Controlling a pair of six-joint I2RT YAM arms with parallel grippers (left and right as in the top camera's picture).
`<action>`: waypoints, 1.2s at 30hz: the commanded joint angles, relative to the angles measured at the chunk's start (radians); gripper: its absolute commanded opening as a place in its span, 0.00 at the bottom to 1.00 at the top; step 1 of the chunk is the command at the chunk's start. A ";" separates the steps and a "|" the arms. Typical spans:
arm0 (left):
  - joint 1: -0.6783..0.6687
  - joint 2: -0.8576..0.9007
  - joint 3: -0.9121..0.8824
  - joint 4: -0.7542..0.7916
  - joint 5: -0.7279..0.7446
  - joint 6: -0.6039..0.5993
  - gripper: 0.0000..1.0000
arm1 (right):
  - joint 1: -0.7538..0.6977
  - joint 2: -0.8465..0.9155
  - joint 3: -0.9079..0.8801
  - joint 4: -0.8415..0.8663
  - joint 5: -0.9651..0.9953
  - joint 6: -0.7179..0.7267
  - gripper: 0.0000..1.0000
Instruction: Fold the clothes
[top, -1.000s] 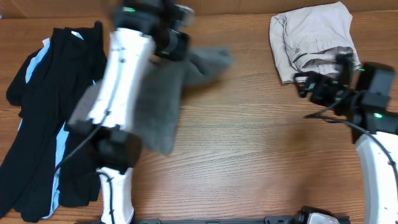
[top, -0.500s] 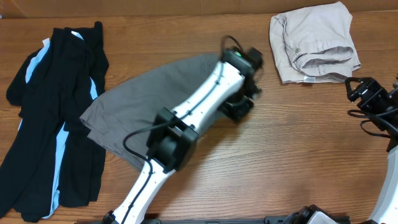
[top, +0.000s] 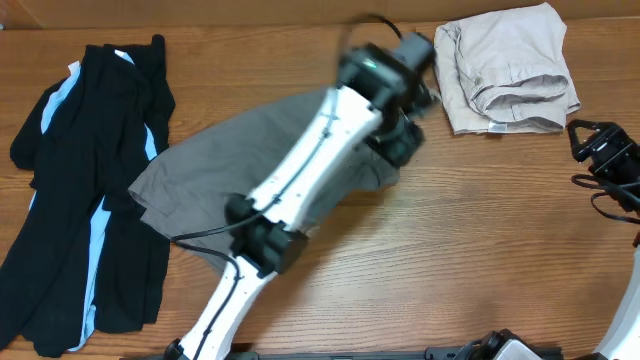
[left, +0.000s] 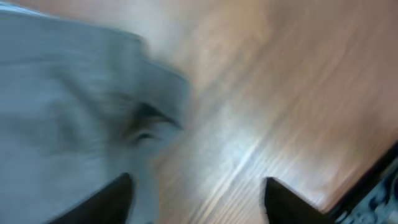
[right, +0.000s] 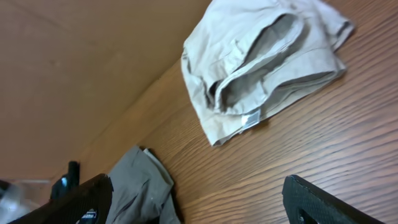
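Note:
My left arm reaches across the grey shorts (top: 250, 150). Next, I pull it back and have my right gripper grab the shorts' edge (top: 384, 176) closest to the beige garment.
The grey shorts (top: 215, 160) lie spread across the middle of the table, partly under my left arm. My left gripper (top: 403, 140) hovers at their right edge. In the left wrist view it (left: 199, 196) is open, blurred, with bare wood between the fingers and the grey shorts (left: 62, 93) to the left. The beige garment (top: 505, 70) lies bunched at the back right, and it (right: 261, 62) also shows in the right wrist view. My right gripper (top: 600, 150) is open at the right edge, holding nothing (right: 199, 205). A corner of the grey shorts (right: 140, 186) shows there.
A black garment with light-blue stripes (top: 90, 180) lies stretched along the left side of the wooden table (top: 480, 230). My left arm (top: 300, 170) crosses the middle diagonally over the grey fabric.
My left arm swung right, laying the grey shorts out flat, then opened and let go of them. My right arm pulled back to the right edge.

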 joint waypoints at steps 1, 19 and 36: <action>0.114 -0.121 0.065 -0.005 -0.014 -0.038 0.82 | 0.067 -0.004 0.031 0.004 -0.035 -0.007 0.92; 0.429 -0.180 0.065 0.031 -0.061 0.041 0.98 | 0.721 0.497 0.030 0.292 0.092 0.264 0.95; 0.426 -0.179 0.033 0.039 -0.065 0.040 0.96 | 0.816 0.735 0.030 0.512 0.178 0.278 0.70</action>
